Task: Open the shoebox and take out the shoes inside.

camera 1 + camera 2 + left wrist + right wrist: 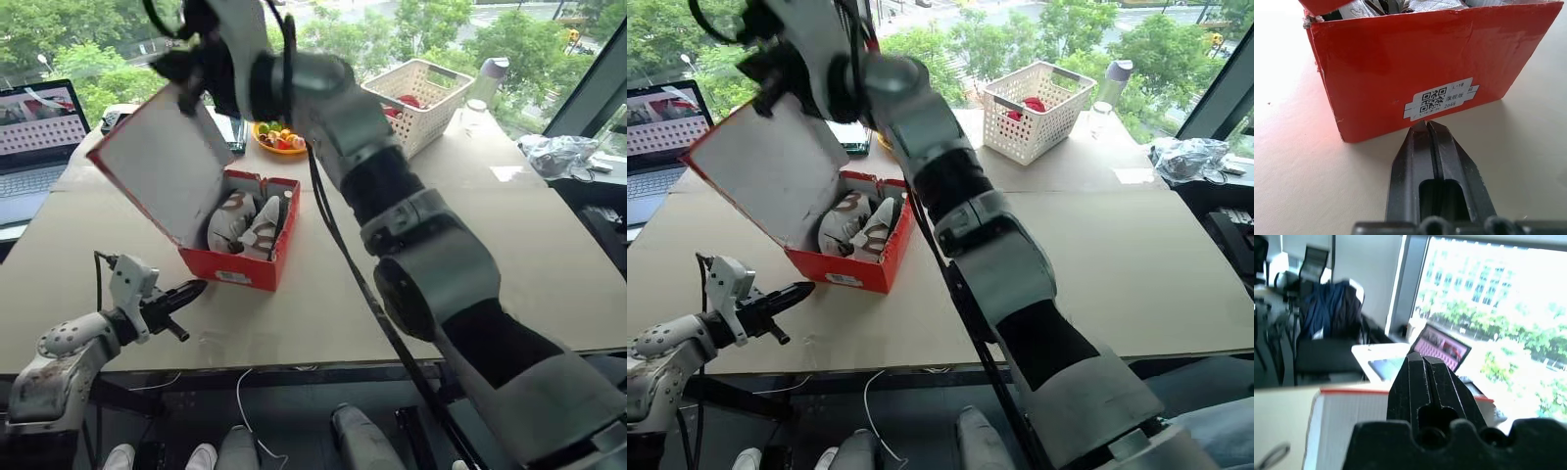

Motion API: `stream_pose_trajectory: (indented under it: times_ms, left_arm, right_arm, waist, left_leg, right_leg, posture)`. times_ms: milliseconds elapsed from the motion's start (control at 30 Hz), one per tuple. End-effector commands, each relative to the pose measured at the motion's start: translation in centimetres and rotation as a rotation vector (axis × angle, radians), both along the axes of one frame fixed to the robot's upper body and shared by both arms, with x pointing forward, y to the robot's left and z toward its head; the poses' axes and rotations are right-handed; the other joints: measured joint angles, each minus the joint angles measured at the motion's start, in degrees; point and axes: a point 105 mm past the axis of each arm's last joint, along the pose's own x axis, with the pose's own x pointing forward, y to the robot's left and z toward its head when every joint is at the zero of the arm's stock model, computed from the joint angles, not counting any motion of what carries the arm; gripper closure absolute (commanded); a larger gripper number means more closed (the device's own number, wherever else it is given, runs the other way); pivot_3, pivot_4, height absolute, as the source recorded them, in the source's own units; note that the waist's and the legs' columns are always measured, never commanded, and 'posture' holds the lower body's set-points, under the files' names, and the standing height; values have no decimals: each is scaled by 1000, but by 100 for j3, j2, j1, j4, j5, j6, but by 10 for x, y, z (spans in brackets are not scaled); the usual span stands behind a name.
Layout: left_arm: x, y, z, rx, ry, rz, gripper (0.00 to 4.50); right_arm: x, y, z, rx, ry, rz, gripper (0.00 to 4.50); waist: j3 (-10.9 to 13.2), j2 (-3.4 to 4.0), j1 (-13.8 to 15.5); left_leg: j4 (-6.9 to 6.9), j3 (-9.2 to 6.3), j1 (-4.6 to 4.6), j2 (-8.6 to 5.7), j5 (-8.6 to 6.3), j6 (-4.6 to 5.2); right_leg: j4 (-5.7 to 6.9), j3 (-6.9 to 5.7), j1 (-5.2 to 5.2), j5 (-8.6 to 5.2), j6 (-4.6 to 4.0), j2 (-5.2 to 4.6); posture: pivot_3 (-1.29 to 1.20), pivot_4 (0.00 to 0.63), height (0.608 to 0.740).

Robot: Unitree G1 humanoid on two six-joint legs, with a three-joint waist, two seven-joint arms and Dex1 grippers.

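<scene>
The robot's left gripper sits low at the box's label end (233, 277) while the lid stands tipped up. The left gripper should move back and go up to the lid's near edge (134, 201).
The red shoebox (235, 266) stands open on the table, its lid (162, 162) tipped up and back with the pale inside facing me. Two white-grey shoes (245, 223) with tan accents lie inside. My right gripper (176, 69) is raised high at the lid's upper edge, shut, with nothing between its fingers; in the right wrist view its fingertips (1420, 360) sit just above the lid's red rim (1352, 391). My left gripper (196, 289) is shut and low over the table, its tip (1426, 125) just short of the box end that carries the white label (1442, 98).
A white lattice basket (421, 98) with something red in it stands at the back right, beside a bottle (487, 78). A yellow plate of fruit (277, 139) sits behind the box, and a laptop (34, 137) is at the far left. A crumpled bag (558, 152) lies far right.
</scene>
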Motion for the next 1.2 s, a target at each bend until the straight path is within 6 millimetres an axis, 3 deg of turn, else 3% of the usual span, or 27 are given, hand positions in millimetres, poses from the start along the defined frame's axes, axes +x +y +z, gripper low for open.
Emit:
stream_pose_trajectory:
  times_ms: [33, 133, 200, 233, 400, 600, 733, 867, 967, 1033, 1100, 1200]
  left_arm:
    - [-2, -1, 6, 5, -36, -7, 4472]
    - [-4, -3, 5, 2, -32, -11, 4472]
    - [-4, -1, 15, -4, -48, -22, 4472]
    - [-1, 3, 25, 3, -62, -29, 4472]
    - [7, 23, 71, 57, -92, -92, 4472]
    - [11, 47, 114, 106, -85, -162, 4500]
    - [25, 60, 108, 168, -65, -149, 4500]
    - [32, 59, 106, 156, -71, -166, 4500]
    - [34, 57, 101, 154, -66, -177, 4500]
    - [34, 55, 93, 154, -55, -184, 4500]
    - [34, 55, 89, 154, -52, -186, 4500]
    - [34, 54, 86, 158, -49, -193, 4500]
  right_arm:
    - [43, -26, -66, -89, 115, -154, 4500]
    - [51, -42, -91, -172, 122, -170, 4500]
    - [49, -48, -107, -255, 133, -137, 4500]
    - [48, -50, -116, -301, 143, -123, 4500]
    - [44, -50, -134, -410, 166, -103, 4500]
    - [24, -41, -144, -491, 150, 4, 2738]
    - [14, -38, -155, -597, 94, 47, 1333]
    - [14, -40, -159, -657, 61, 36, 54]
    - [21, -44, -158, -679, 23, -23, 54]
    - [40, -55, -153, -669, 23, -151, 54]
    - [60, -71, -150, -572, 147, -289, 54]
    - [74, -82, -146, -426, 285, -380, 54]
  waist:
    - [-16, -26, 63]
    - [-14, -24, 108]
    - [18, 13, 114]
    - [27, 28, 111]
    - [30, 34, 35]
    - [34, 40, 15]
    - [35, 41, 44]
    - [34, 40, 59]
    - [34, 40, 71]
    - [34, 40, 70]
    - [34, 39, 74]
    - [33, 38, 76]
  left_leg:
    - [4, -4, -1, 2, -1, -2]
    - [25, 3, -18, -2, 1, -4]
    - [39, 3, -60, -2, 10, -10]
    - [36, 3, -73, -3, 18, -12]
    - [12, -26, -56, 16, 21, -6]
    - [8, -23, -38, 15, 21, -6]
    - [10, -23, -41, 14, 21, -6]
    - [11, -23, -41, 15, 21, -7]
    - [15, -24, -44, 15, 21, -7]
    - [15, -24, -44, 15, 21, -7]
    - [15, -24, -43, 15, 21, -6]
    - [18, -24, -44, 15, 21, -6]
  right_leg:
    - [-5, -9, 4, -2, -4, -1]
    - [-5, -10, 6, -7, -18, -14]
    - [-3, -10, -24, 18, 5, -14]
    - [-3, -10, -37, 36, 31, -14]
    - [28, -34, -43, 23, 7, 16]
    - [39, -33, -32, 9, 2, 13]
    - [39, -34, -32, 7, 4, 12]
    - [45, -37, -33, 6, 2, 12]
    - [48, -38, -34, 6, 2, 12]
    - [49, -38, -35, 6, 1, 12]
    - [52, -38, -35, 5, 1, 11]
    - [56, -38, -35, 6, 0, 11]
  posture:
    - [0, 150, 702]
    - [0, 150, 702]
    - [0, 150, 702]
    - [0, 150, 702]
    - [0, 150, 702]
    - [0, 150, 702]
    - [0, 150, 702]
    - [0, 150, 702]
    - [0, 150, 702]
    - [0, 150, 702]
    - [0, 150, 702]
    - [0, 150, 702]
